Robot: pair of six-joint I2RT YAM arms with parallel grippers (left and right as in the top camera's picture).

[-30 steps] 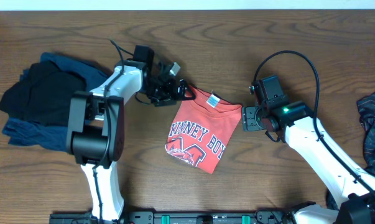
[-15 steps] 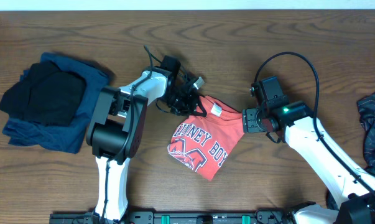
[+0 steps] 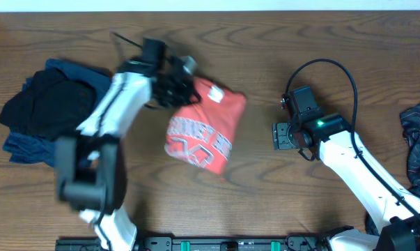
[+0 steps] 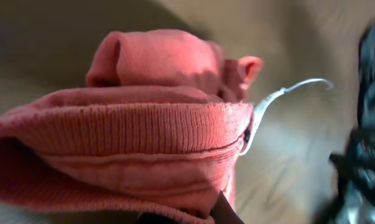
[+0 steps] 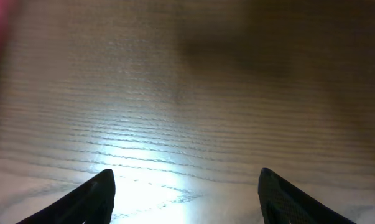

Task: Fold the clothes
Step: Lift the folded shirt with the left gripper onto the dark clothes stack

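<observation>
The robot's left gripper is holding the folded coral-red T-shirt by its collar, and the robot should keep carrying the T-shirt until it lies over the stack of black and navy clothes.
The coral-red T-shirt with white lettering hangs folded from my left gripper above the middle of the table, its white label near the top. My left gripper is shut on its upper left edge. In the left wrist view the ribbed collar of the T-shirt fills the frame, bunched right at my left gripper. My right gripper stands open to the right of the T-shirt, apart from it. The right wrist view shows my right gripper with only bare wood between its fingers.
A stack of black and navy clothes lies at the left of the table. A dark plaid garment sits at the right edge. A thin white wire-like thing shows beyond the collar in the left wrist view.
My left gripper has shut on the T-shirt's collar edge and swung left, dragging the shirt leftward with it. The right arm has stayed put, still open.
</observation>
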